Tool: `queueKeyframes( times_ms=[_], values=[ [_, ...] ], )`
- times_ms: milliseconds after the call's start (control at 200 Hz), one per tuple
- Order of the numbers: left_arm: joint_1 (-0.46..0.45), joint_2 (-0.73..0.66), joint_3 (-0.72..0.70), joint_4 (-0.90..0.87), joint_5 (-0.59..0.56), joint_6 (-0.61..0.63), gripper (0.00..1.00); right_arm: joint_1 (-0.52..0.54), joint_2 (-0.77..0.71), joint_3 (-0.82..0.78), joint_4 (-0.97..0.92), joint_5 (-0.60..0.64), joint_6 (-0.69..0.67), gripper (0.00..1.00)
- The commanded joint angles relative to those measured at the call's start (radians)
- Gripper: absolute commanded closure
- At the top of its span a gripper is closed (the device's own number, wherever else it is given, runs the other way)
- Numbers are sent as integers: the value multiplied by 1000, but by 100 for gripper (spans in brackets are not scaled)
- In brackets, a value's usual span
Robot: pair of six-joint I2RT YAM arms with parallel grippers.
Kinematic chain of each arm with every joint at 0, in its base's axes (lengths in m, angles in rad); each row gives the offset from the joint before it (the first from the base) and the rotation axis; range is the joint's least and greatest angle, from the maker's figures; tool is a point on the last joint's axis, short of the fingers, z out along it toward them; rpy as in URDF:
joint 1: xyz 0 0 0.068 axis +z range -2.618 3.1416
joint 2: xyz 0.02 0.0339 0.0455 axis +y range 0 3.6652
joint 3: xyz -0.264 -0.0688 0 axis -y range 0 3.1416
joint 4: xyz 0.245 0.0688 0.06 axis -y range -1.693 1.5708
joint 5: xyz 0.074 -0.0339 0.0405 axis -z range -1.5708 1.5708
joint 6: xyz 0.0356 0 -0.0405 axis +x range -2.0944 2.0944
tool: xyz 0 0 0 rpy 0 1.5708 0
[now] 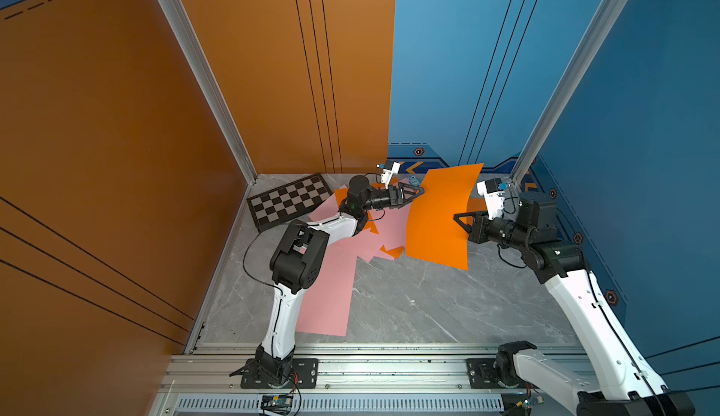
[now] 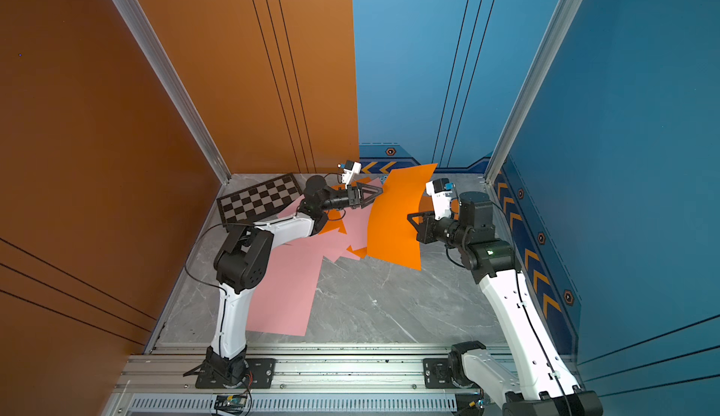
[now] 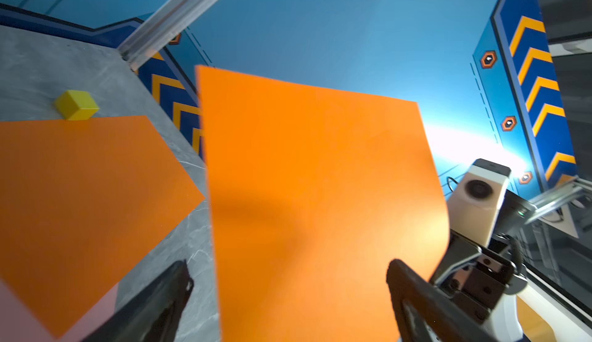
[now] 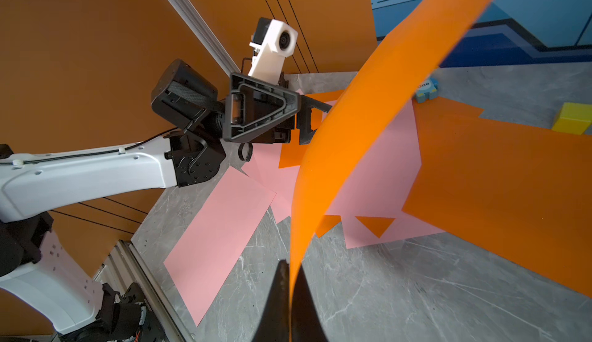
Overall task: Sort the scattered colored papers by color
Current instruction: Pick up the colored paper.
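The orange paper in my right gripper is hanging over the pink papers (image 1: 391, 228), so I need to lower it onto the clear grey table (image 1: 441, 300) toward the front rail.
A bright orange paper (image 1: 440, 219) (image 2: 395, 219) hangs curved in the air above the table's far middle. My right gripper (image 1: 456, 216) (image 4: 290, 266) is shut on its right edge. My left gripper (image 1: 419, 191) (image 3: 290, 270) stands open at the sheet's far left edge, and I cannot tell whether it touches the sheet. Pink papers (image 1: 331, 289) (image 4: 221, 225) and other orange papers (image 3: 80, 196) (image 4: 496, 196) lie overlapping on the grey table below. Part of the pile is hidden by the left arm and the lifted sheet.
A black-and-grey checkered board (image 1: 290, 201) lies at the far left corner. A small yellow cube (image 3: 77, 105) (image 4: 573, 122) and a blue block (image 4: 426, 90) sit near the back wall. Walls close in on three sides, and a metal rail (image 1: 389, 363) runs along the front.
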Motion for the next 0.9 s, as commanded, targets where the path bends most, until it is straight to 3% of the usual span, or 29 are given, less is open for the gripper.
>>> queueKeyframes(
  times_ms=[0, 60, 300, 480, 691, 766, 871, 891],
  values=[
    [-4, 40, 27, 211, 61, -172, 12, -23, -10, -33, 18, 4, 36, 100],
    [-2, 43, 22, 248, 67, -204, 24, -37, -12, -40, 21, 13, 42, 100],
    [15, 18, -9, 260, 81, -232, 50, -74, 4, -76, 19, 70, 55, 100],
    [20, 16, -26, 259, 90, -235, 76, -85, 27, -83, 20, 82, 63, 100],
    [29, -1, -58, 259, 70, -222, 100, -100, 34, -83, 18, 100, 72, 100],
    [25, -10, -66, 220, 66, -191, 100, -105, 35, -84, 17, 114, 79, 100],
    [12, -52, -95, 41, 43, -30, 100, -111, 41, -88, 6, 146, 88, 100],
    [8, -59, -98, 3, 37, -1, 100, -113, 43, -88, 0, 165, 91, 92]
  ],
)
